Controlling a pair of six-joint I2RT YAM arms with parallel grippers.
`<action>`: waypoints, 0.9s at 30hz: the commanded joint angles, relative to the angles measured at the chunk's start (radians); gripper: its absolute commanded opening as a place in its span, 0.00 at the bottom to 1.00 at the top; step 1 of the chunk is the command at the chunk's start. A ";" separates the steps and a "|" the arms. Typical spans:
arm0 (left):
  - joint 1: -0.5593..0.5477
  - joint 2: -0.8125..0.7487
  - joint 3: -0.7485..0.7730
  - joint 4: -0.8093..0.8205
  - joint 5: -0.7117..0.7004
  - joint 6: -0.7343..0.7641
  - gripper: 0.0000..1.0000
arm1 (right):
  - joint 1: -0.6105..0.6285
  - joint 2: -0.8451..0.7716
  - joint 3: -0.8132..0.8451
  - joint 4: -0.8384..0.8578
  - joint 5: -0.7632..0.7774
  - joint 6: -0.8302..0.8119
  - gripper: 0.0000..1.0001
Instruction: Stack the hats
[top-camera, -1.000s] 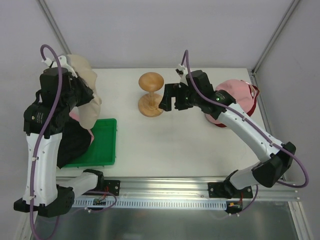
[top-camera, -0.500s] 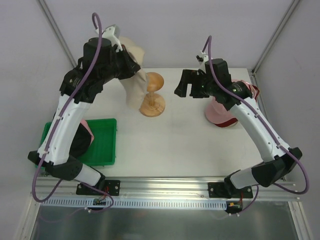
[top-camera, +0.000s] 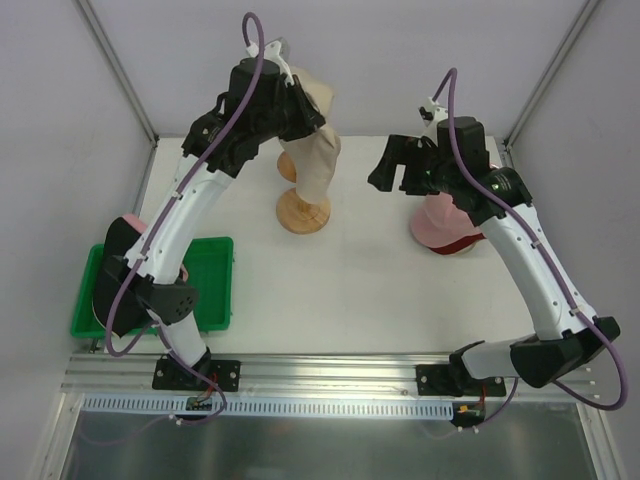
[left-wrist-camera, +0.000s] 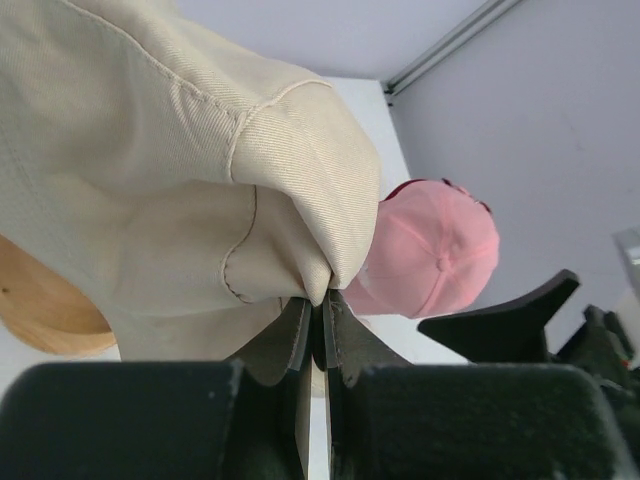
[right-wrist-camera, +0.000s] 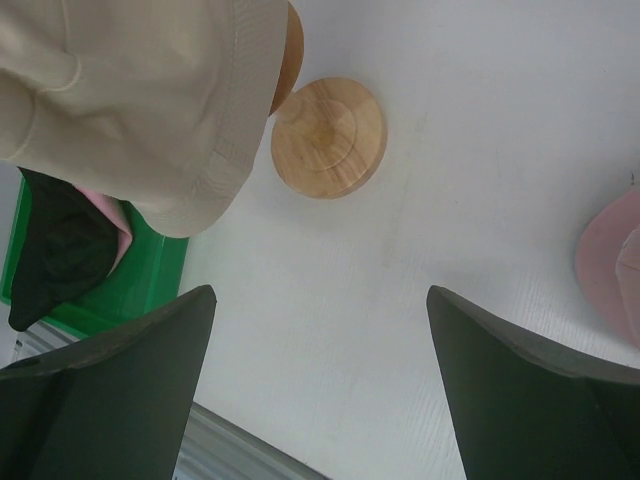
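I go on lowering my left gripper, with the beige hat hanging by its top, brim down (top-camera: 317, 185) over the wooden stand (top-camera: 297, 214), until the hat sits there, before I let go.
My left gripper (top-camera: 303, 118) is shut on a fold of the beige bucket hat (top-camera: 317, 152), pinched at its fingertips (left-wrist-camera: 320, 305). The beige hat (left-wrist-camera: 180, 170) hangs limp over the top of the wooden stand (top-camera: 303, 212). My right gripper (top-camera: 402, 172) hovers open to the right of the stand with nothing between its fingers (right-wrist-camera: 318, 292). A pink cap (top-camera: 440, 222) sits on the table under the right arm, with a red edge showing beneath it. The pink cap (left-wrist-camera: 435, 250) also shows past the beige hat. A black hat (right-wrist-camera: 58, 250) and a pink hat (right-wrist-camera: 108, 222) lie in the green tray.
The green tray (top-camera: 212, 290) lies at the near left, partly behind the left arm. The wooden stand's round base (right-wrist-camera: 328, 135) stands mid-table. A metal rail runs along the near edge, and frame posts rise at the back corners.
My left arm has swung up and right from the tray side, carrying the beige hat to the stand. My right gripper has drawn back to the right, still open.
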 joint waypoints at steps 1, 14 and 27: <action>0.008 -0.007 -0.069 0.047 -0.078 -0.031 0.00 | -0.017 -0.035 -0.010 -0.011 0.000 -0.018 0.93; 0.073 0.014 -0.242 0.047 -0.090 -0.056 0.00 | -0.021 -0.026 -0.032 -0.010 -0.008 -0.017 0.93; 0.137 0.048 -0.319 0.054 -0.101 -0.063 0.07 | -0.023 -0.004 -0.055 -0.002 -0.003 -0.026 0.93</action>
